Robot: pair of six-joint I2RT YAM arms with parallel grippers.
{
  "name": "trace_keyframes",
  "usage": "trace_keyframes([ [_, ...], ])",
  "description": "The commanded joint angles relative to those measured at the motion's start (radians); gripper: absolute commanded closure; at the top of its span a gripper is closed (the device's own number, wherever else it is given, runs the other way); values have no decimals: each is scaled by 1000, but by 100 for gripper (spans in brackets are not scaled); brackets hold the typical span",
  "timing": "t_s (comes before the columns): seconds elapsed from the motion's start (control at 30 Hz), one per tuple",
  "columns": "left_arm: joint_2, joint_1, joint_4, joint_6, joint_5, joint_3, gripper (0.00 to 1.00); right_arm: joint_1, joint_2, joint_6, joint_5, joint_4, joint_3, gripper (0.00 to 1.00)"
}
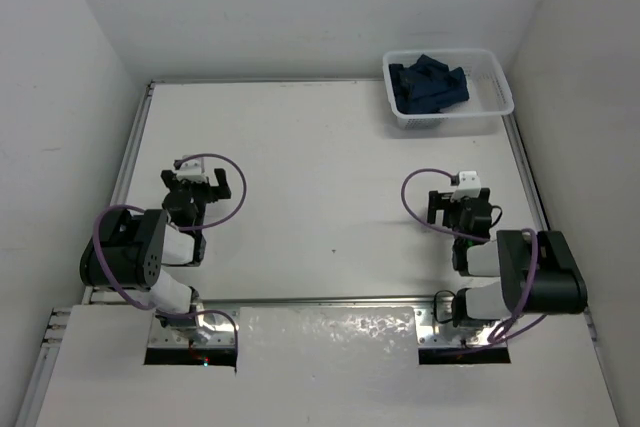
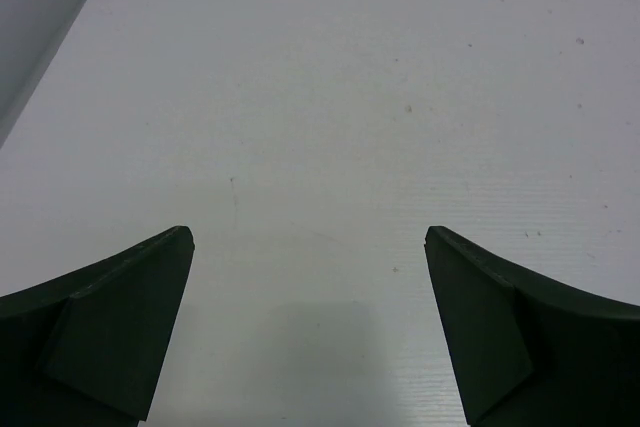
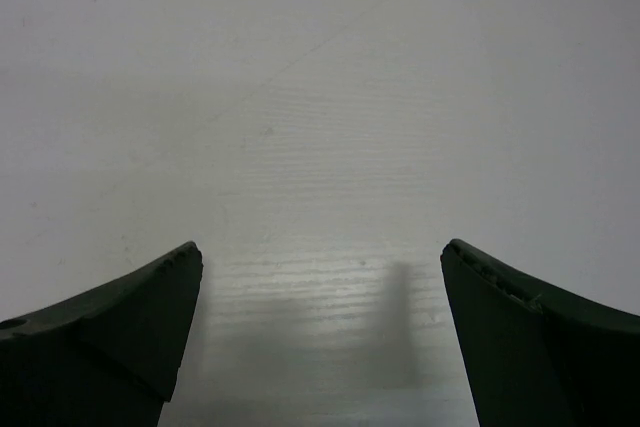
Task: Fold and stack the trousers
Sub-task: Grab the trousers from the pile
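Next, my right gripper should lift the trousers (image 1: 446, 77) out and lay them on the table, where my left gripper can reach them, because they lie bunched in the basket (image 1: 425, 89), far from my left gripper.
The dark navy trousers (image 1: 428, 85) lie bunched inside a white mesh basket (image 1: 497, 85) at the table's far right corner, seen only in the top view. My left gripper (image 1: 203, 184) hovers open over the bare table at the left, far from the basket. Over the right side my right gripper (image 1: 459, 203) is open too, with nothing between its fingers, a good way in front of the basket. In the left wrist view the left gripper (image 2: 308, 237) has only white tabletop between its fingers (image 2: 120, 322). The right gripper (image 3: 320, 247) shows the same in its wrist view.
White walls close in the table (image 1: 300, 177) at the left, back and right. A metal rail (image 1: 300, 299) runs along the near edge by the arm bases. Purple cables (image 1: 225, 162) loop off both wrists.
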Motion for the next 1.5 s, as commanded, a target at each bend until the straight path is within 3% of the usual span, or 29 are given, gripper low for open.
trace_keyframes([
  [0.0,-16,-9,53,3,12,18,0,6,-143,-7,-5,-266,102,1],
  [0.13,-14,-9,56,5,12,17,0,3,-240,149,65,-502,368,1],
  [0.2,-17,-9,76,6,21,17,0,-4,-234,159,0,-586,554,3],
  [0.23,-40,-9,32,28,83,34,0,-9,-190,142,-108,-616,625,14],
  [0.27,-80,-9,-72,42,125,73,0,-9,-155,136,-153,-658,711,57],
  [0.3,-144,-9,-411,66,238,236,0,-9,-112,142,-181,-789,903,72],
  [0.33,-146,-9,-571,194,318,343,0,-9,-8,186,-200,-867,1002,81],
  [0.37,-137,-27,-687,244,372,430,0,-9,51,205,-201,-951,1111,81],
  [0.4,-132,-39,-808,271,371,556,0,-9,112,216,-204,-1094,1311,71],
  [0.47,-149,-48,-809,363,316,600,0,-7,295,246,-185,-1251,1493,51],
  [0.5,-168,-51,-806,504,304,600,0,-7,354,266,-169,-1290,1648,37],
  [0.6,-166,-62,-821,757,253,598,0,-6,586,345,-149,-1395,1924,23],
  [0.7,-162,-62,-811,803,187,598,0,0,790,418,-201,-1462,2153,19],
  [0.8,-165,-62,-806,764,159,600,0,12,884,452,-213,-1484,2220,16],
  [0.9,-162,-64,-839,711,170,601,0,41,867,449,-203,-1423,2119,16],
  [1.0,-157,-64,-882,681,199,607,0,54,890,414,-163,-1461,2118,16],
  [1.1,-152,-64,-893,655,219,610,0,83,933,420,-152,-1487,2123,23],
  [1.13,-151,-64,-896,651,222,612,0,85,939,421,-146,-1484,2117,26],
  [1.27,-148,-64,-890,657,225,615,1,85,955,427,-79,-1489,2114,56],
  [1.3,-148,-62,-889,661,224,615,1,85,956,420,-69,-1490,2117,75],
  [1.4,-149,-64,-881,661,216,614,1,83,944,405,-54,-1486,2137,100],
  [1.47,-152,-64,-876,658,219,611,1,85,917,395,-54,-1460,2151,100],
])
